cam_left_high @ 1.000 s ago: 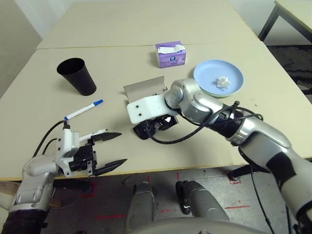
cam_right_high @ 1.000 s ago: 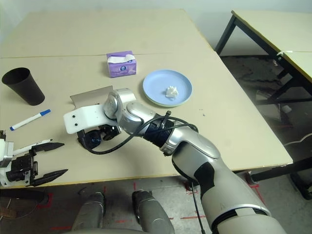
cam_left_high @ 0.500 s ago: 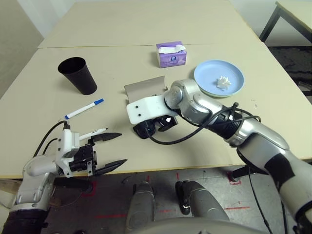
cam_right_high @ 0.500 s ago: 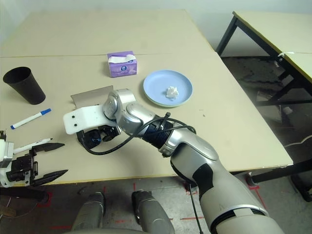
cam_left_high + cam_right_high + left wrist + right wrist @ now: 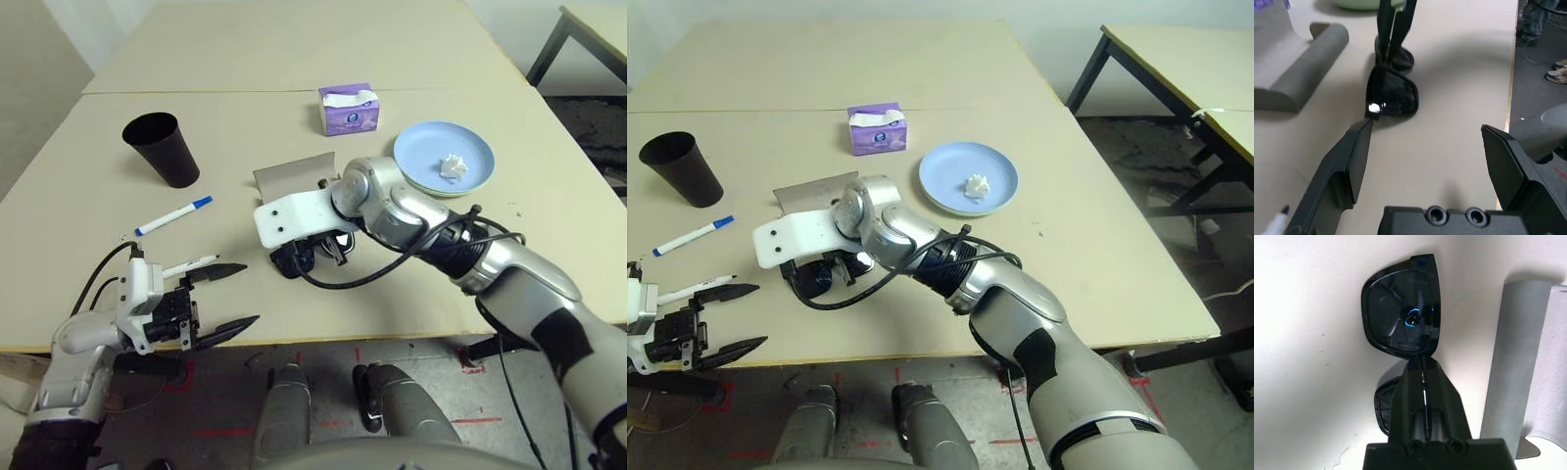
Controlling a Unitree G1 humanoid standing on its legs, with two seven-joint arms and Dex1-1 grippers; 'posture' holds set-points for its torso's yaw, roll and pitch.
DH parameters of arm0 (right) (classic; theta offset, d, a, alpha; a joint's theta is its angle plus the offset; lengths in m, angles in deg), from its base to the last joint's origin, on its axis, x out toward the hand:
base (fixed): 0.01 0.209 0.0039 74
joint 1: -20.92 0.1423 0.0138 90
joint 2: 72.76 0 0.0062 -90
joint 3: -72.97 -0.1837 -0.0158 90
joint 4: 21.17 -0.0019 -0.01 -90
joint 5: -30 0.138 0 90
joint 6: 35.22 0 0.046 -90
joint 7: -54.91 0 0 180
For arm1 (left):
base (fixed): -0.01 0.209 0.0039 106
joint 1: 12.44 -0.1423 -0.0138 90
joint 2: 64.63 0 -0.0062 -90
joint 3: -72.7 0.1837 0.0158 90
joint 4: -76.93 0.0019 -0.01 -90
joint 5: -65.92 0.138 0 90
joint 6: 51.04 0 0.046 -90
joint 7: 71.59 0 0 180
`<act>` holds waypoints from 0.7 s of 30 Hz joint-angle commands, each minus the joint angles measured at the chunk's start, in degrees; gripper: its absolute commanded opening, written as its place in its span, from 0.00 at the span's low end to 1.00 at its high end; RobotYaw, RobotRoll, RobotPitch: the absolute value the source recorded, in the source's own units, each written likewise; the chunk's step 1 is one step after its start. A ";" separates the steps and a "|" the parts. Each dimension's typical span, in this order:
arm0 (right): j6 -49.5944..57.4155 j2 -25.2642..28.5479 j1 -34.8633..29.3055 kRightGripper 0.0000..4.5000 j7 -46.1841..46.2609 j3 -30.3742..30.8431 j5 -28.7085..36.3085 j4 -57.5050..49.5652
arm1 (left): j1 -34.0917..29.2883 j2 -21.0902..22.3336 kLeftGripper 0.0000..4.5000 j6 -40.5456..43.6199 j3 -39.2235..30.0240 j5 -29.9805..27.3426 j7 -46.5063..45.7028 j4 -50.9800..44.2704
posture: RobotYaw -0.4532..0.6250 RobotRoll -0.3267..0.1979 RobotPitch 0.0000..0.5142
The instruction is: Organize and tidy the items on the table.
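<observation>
The sunglasses' bridge (image 5: 1421, 355) is below my right gripper's fingers, which are touching each other. Next, I open them, reach lower and close around the bridge (image 5: 1420, 357) before I lift the sunglasses.
The black sunglasses (image 5: 294, 261) lie on the pale table (image 5: 549, 225) in front of the open grey glasses case (image 5: 291, 174). My right gripper (image 5: 1422, 363) is shut just above their bridge. My left gripper (image 5: 250, 294) stands open at the table's front left edge, holding nothing. The black-capped marker (image 5: 191, 265) lies just beside it, and the blue-capped marker (image 5: 173, 216) is farther back. A black cup (image 5: 162, 149) stands at the back left. The crumpled tissue (image 5: 452, 165) rests on the blue plate (image 5: 431, 147), which is stacked on a green plate (image 5: 431, 189). The purple tissue box (image 5: 348, 110) sits behind the case.
A seam (image 5: 196, 92) crosses the table behind the cup and box. Another table with dark metal legs (image 5: 1176, 59) stands off to the right. The front edge (image 5: 392, 335) runs close under my left gripper.
My right gripper's fingers are shut just above the sunglasses' bridge, with nothing between them. The left arm holds still, and the whole view has shifted slightly.
</observation>
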 commanded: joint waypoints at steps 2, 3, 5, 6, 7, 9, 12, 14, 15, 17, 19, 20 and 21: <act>-0.25 0.26 1.06 0.00 -0.98 -1.63 -0.22 -0.90 | 0.02 -0.19 1.00 0.28 -0.17 -0.08 -0.89 -1.00 | 0.49 0.62 0.30; -0.39 0.33 1.06 0.00 -1.08 -1.61 -0.34 -0.68 | -0.01 -0.20 1.00 0.21 -0.09 -0.04 -0.94 -0.89 | 0.49 0.62 0.30; -0.48 0.44 0.95 0.00 -1.38 -1.47 -0.44 -0.47 | -0.23 -0.25 1.00 0.04 0.05 0.05 -0.92 -0.72 | 0.49 0.62 0.31; -0.37 0.49 0.81 0.00 -1.65 -1.39 -0.42 -0.64 | -0.41 -0.30 1.00 -0.03 0.12 0.10 -0.91 -0.69 | 0.48 0.62 0.31; -0.14 0.47 0.69 0.00 -1.82 -1.36 -0.40 -0.91 | -0.61 -0.35 1.00 -0.08 0.20 0.17 -0.89 -0.63 | 0.48 0.62 0.31; 0.23 0.34 0.53 0.04 -2.04 -1.43 -0.34 -1.34 | -0.84 -0.41 1.00 -0.17 0.32 0.27 -0.83 -0.50 | 0.48 0.62 0.31; 0.63 0.02 0.54 0.21 -2.22 -1.51 -0.25 -1.61 | -0.96 -0.38 1.00 -0.16 0.38 0.36 -0.78 -0.33 | 0.48 0.62 0.31; 0.44 -0.31 0.50 0.36 -1.94 -1.44 -0.38 -1.12 | -0.93 -0.32 1.00 -0.08 0.39 0.39 -0.79 -0.28 | 0.49 0.62 0.31; 0.13 -0.48 0.40 0.43 -1.62 -1.32 -0.54 -0.66 | -0.94 -0.29 1.00 -0.04 0.38 0.39 -0.80 -0.32 | 0.49 0.62 0.31; -0.23 -0.81 0.14 0.60 -1.14 -1.14 -0.72 0.16 | -1.02 -0.22 1.00 0.07 0.34 0.35 -0.82 -0.48 | 0.48 0.62 0.31; -0.78 -0.96 -0.44 0.76 -0.70 -0.76 -1.06 1.18 | -1.29 -0.16 1.00 0.30 0.35 0.34 -0.97 -0.95 | 0.49 0.62 0.32; -1.13 -0.95 -0.74 0.83 -0.50 -0.56 -1.28 1.64 | -1.45 -0.17 1.00 0.38 0.37 0.36 -1.07 -1.20 | 0.49 0.62 0.32; -1.36 -1.00 -1.05 0.93 -0.45 -0.45 -1.42 2.11 | -1.61 -0.14 1.00 0.50 0.39 0.32 -1.15 -1.47 | 0.49 0.62 0.32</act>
